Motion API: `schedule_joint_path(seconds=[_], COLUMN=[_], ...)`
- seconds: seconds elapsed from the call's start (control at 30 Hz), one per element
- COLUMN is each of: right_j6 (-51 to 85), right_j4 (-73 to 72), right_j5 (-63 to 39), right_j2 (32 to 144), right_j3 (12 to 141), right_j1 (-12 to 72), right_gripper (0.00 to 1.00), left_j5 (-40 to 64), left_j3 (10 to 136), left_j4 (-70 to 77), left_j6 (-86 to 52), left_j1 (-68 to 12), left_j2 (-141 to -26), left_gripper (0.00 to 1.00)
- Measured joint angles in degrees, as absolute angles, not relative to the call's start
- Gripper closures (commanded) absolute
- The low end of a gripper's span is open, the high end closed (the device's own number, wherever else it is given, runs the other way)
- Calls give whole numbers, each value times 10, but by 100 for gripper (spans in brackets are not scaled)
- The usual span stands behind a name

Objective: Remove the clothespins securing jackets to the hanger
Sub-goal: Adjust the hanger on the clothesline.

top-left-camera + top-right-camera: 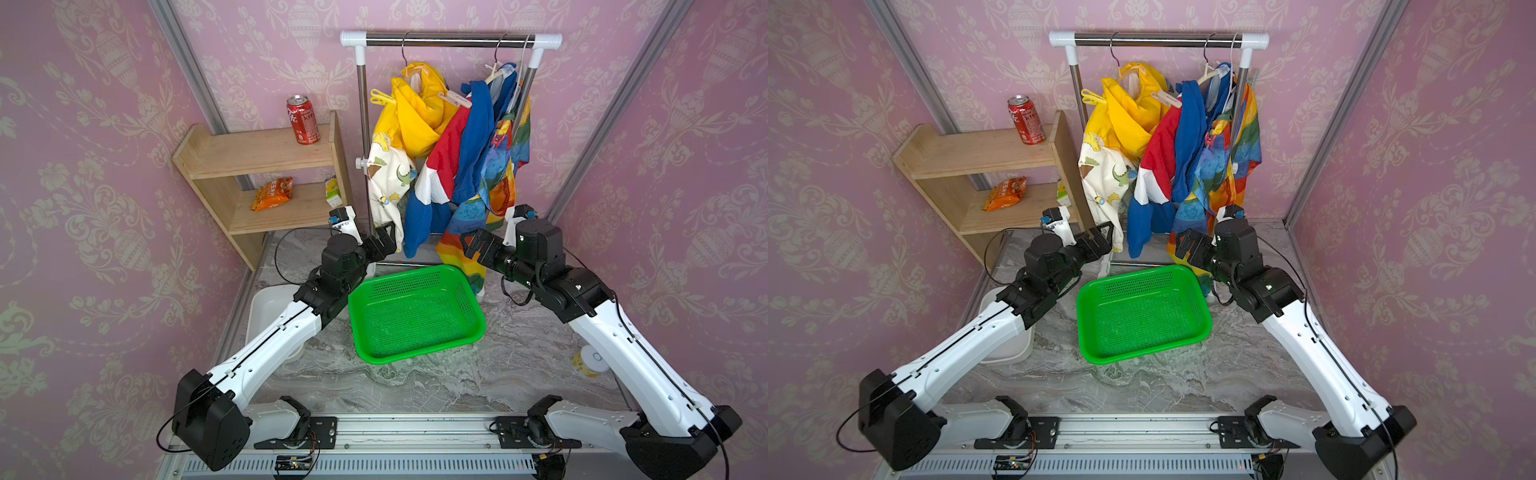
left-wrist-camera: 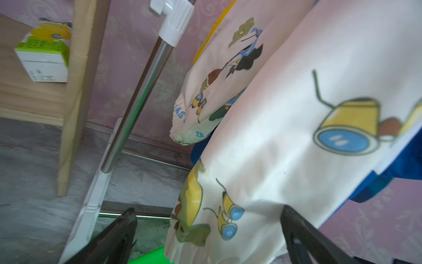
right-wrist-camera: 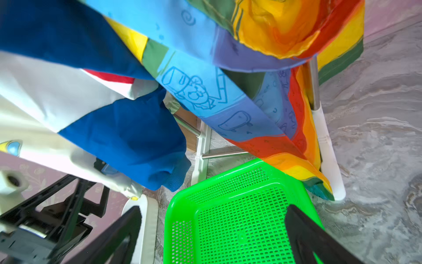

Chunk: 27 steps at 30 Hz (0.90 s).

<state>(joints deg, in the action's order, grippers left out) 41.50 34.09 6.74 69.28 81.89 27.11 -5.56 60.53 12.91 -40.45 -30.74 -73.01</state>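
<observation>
The yellow clothespin (image 1: 382, 97) is next to the rack's post, so my left gripper should move back while my right gripper pulls the cream sleeve (image 1: 389, 182) away from the post.
Three jackets hang from the rack's rail (image 1: 449, 40): a yellow one with a cream dinosaur print (image 1: 415, 116), a blue-red-white one (image 1: 453, 158) and a rainbow patchwork one (image 1: 509, 153). A yellow clothespin (image 1: 382, 97) (image 1: 1091, 97) and a pale beige clothespin (image 1: 455, 99) (image 1: 1166, 99) sit high on the yellow jacket's shoulders. My left gripper (image 1: 386, 243) (image 2: 208, 211) stands open, low at the cream hem (image 2: 262, 137), with the cloth just ahead of its fingers. My right gripper (image 1: 473, 245) (image 3: 213, 208) is open and empty in front of the rainbow jacket's lower part (image 3: 228, 91).
A green basket (image 1: 415, 311) (image 3: 239, 228) lies on the marble table between the arms. A wooden shelf (image 1: 266, 158) at the left holds a red can (image 1: 302, 120), a snack bag (image 1: 272, 193) and a carton (image 2: 43, 50). A white tub (image 1: 270, 307) sits under the left arm.
</observation>
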Motion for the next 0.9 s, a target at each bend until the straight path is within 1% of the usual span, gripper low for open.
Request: schedule_joint_path(seconds=[0.07, 0.13, 0.23, 0.4, 0.53, 0.63, 0.7, 0.77, 0.83, 0.9], right_j6=[411, 401, 385, 369, 357, 336, 322, 310, 299, 293], right_j4=[352, 357, 366, 385, 394, 403, 408, 413, 412, 400], right_j5=[51, 28, 8, 8, 12, 32, 49, 67, 88, 108], right_j2=[716, 736, 761, 766, 767, 769, 769, 769, 769, 767], right_j3=[844, 859, 880, 895, 921, 952, 971, 988, 1002, 1007], right_j1=[270, 270, 272, 272, 273, 281, 289, 296, 306, 320], right_gripper=[0, 0, 3, 4, 8, 8, 9, 10, 10, 11], left_j5=[-18, 18, 69, 99, 100, 103, 95, 65, 20, 1], left_j3=[577, 571, 589, 583, 548, 549, 559, 569, 571, 571], left_j4=[192, 219, 236, 287, 321, 316, 280, 235, 190, 163], left_j6=[-406, -406, -402, -399, -400, -404, -405, -396, -382, -374], left_j1=[-305, -306, -310, -328, -345, -356, -358, -358, -356, -339], left_j2=[-731, -738, -754, -748, -730, -729, -729, -724, -700, -667], left_gripper=[1, 1, 1, 1, 1, 1, 1, 1, 1, 1])
